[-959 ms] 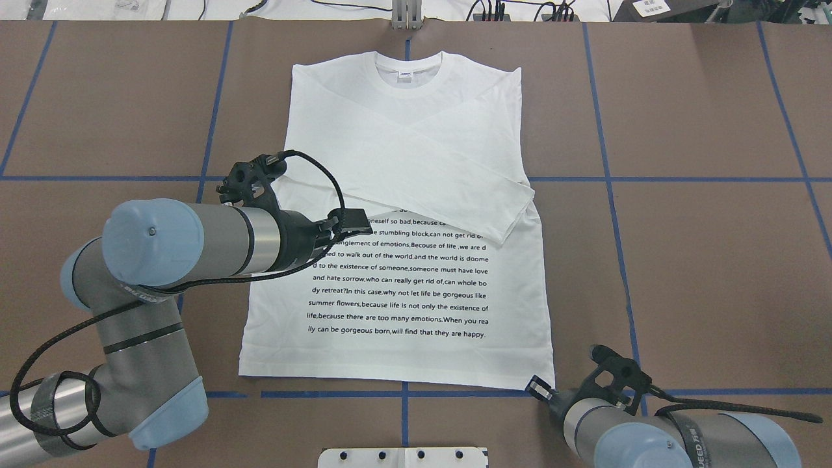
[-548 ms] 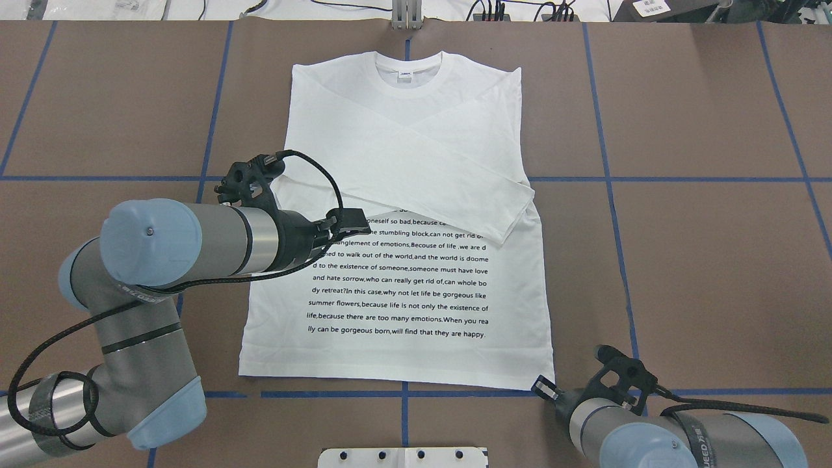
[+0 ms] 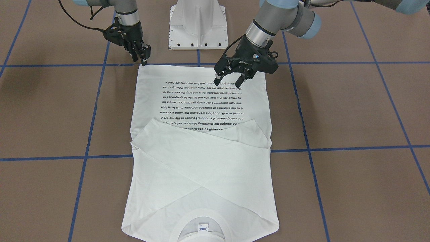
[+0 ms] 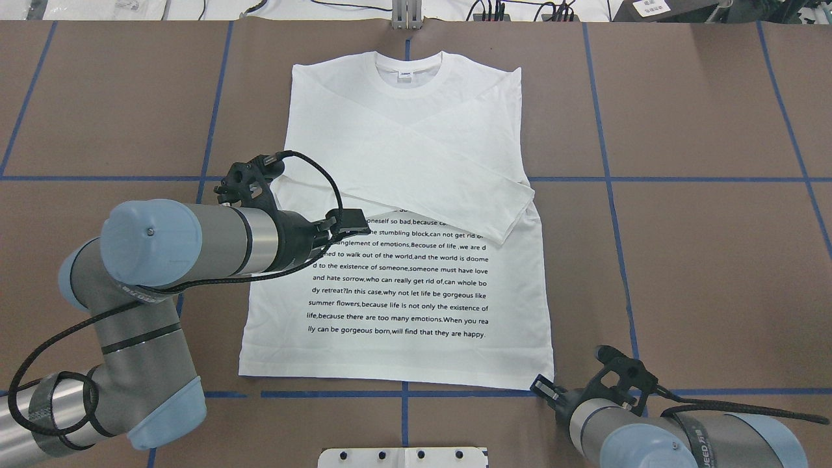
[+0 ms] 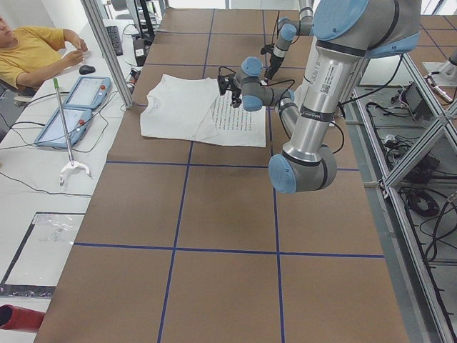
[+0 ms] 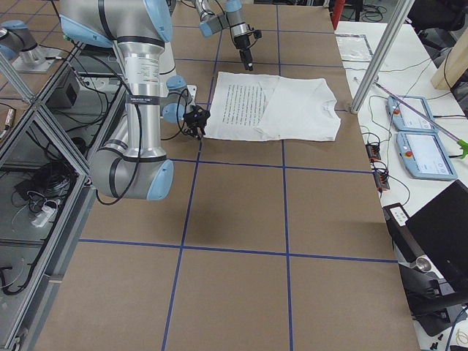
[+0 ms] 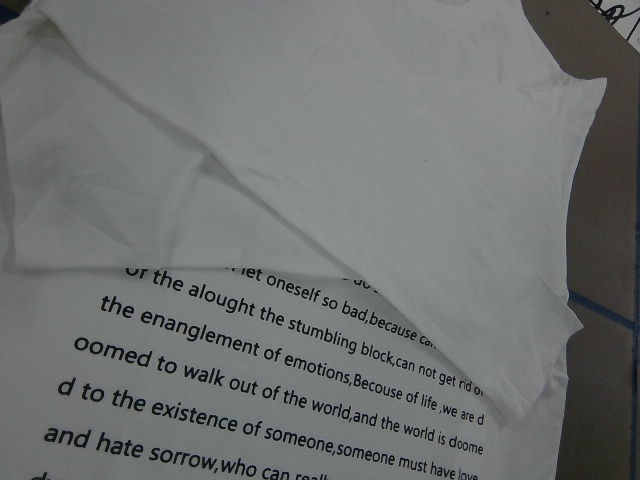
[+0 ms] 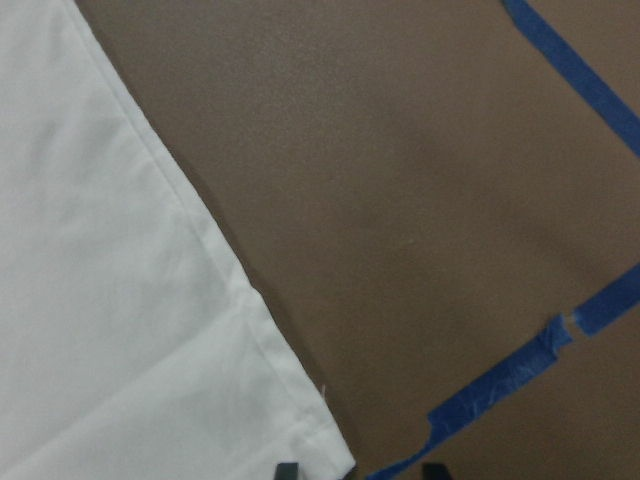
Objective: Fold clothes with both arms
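The collar end [image 3: 202, 226] is lying loose and flat, so the whole white shirt [image 3: 201, 167] will slide along with its sleeves still folded when I pull its hem corners.
The clothes are one white long-sleeved shirt [image 4: 416, 136] lying flat on the brown table, collar at the far side, both sleeves crossed over the chest, black text lines [image 4: 400, 286] below them. My left gripper [image 3: 230, 80] hangs open above the shirt's text block, clear of the cloth, and the left wrist view shows mostly the shirt [image 7: 330, 150] from above. My right gripper [image 3: 143, 57] is low at the near right hem corner [image 4: 549, 380]. In the right wrist view its two fingertips [image 8: 287, 468] stand apart, open, on either side of that corner [image 8: 320, 450].
The white pedestal base [image 3: 198, 23] stands just behind the hem, between the arms. Blue tape lines [image 4: 715, 179] grid the table. A seated person [image 5: 28, 53] and control pendants [image 5: 75, 100] are beyond the far long side of the table.
The right gripper has shifted slightly nearer to the robot and rightward by the hem corner. The left arm has barely moved, and the shirt lies as before.
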`<action>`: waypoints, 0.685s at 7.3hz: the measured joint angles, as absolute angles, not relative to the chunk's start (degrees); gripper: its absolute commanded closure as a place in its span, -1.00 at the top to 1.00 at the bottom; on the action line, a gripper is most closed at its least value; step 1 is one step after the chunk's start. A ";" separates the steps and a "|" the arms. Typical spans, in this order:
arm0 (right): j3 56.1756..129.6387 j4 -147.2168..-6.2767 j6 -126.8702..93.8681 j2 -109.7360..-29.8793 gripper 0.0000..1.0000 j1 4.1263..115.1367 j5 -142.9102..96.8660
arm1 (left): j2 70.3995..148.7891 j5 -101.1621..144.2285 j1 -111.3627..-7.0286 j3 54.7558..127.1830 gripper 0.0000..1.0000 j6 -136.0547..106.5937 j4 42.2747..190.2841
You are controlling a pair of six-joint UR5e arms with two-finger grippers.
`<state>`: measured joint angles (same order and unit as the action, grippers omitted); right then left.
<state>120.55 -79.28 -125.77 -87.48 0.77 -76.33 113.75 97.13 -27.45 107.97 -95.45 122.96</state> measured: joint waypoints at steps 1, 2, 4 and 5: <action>120.50 -79.28 -125.77 -87.32 0.09 0.67 -76.30 | 113.73 97.12 -27.43 107.95 0.98 -95.45 122.96; 120.27 -79.28 -125.77 -87.21 0.06 0.50 -76.31 | 113.62 97.12 -27.43 107.93 0.98 -95.45 122.96; 120.08 -79.28 -125.77 -87.07 -0.99 0.31 -76.33 | 113.22 97.08 -27.36 107.93 0.98 -95.45 122.96; 120.09 -79.28 -125.77 -86.95 -1.00 0.29 -76.35 | 113.10 97.08 -27.35 107.93 0.98 -95.45 122.96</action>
<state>120.09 -79.28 -125.77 -86.95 0.29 -76.35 113.10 97.08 -27.35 107.93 -95.45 122.96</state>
